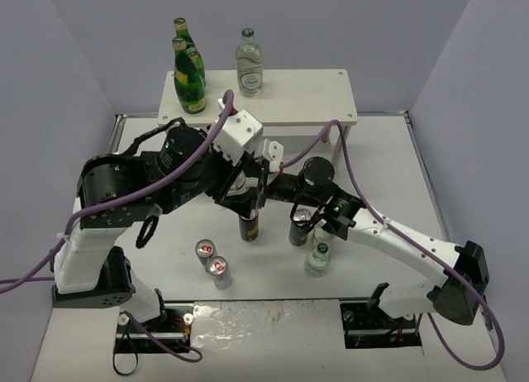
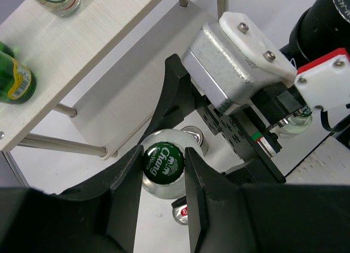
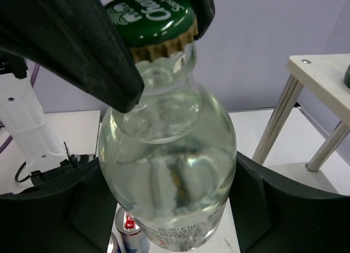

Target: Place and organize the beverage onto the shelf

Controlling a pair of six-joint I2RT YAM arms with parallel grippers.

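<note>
The cap of the bottle (image 2: pixel 163 162) in my right gripper is clamped by my left gripper, so next my left gripper opens before my right gripper carries the bottle to the shelf (image 1: pixel 250 105).
A clear green-capped bottle (image 3: pixel 167 171) hangs above the table between both grippers. My right gripper (image 3: pixel 167 209) is shut on its body. My left gripper (image 2: pixel 163 162) is shut on its green cap (image 2: pixel 163 161) from above. In the top view the two grippers meet mid-table, left (image 1: pixel 246 190) and right (image 1: pixel 269 186), and hide the bottle. The shelf (image 1: pixel 297 97) at the back carries two dark-green bottles (image 1: pixel 189 80) at its left end and one clear bottle (image 1: pixel 249 64).
On the table under the grippers stand two black cans (image 1: pixel 250 226) (image 1: pixel 299 231), two silver-blue-red cans (image 1: pixel 205 250) (image 1: pixel 221 271) and two clear green-capped bottles (image 1: pixel 318 258) (image 1: pixel 324 233). The shelf's silver legs (image 3: pixel 279 113) are behind the held bottle.
</note>
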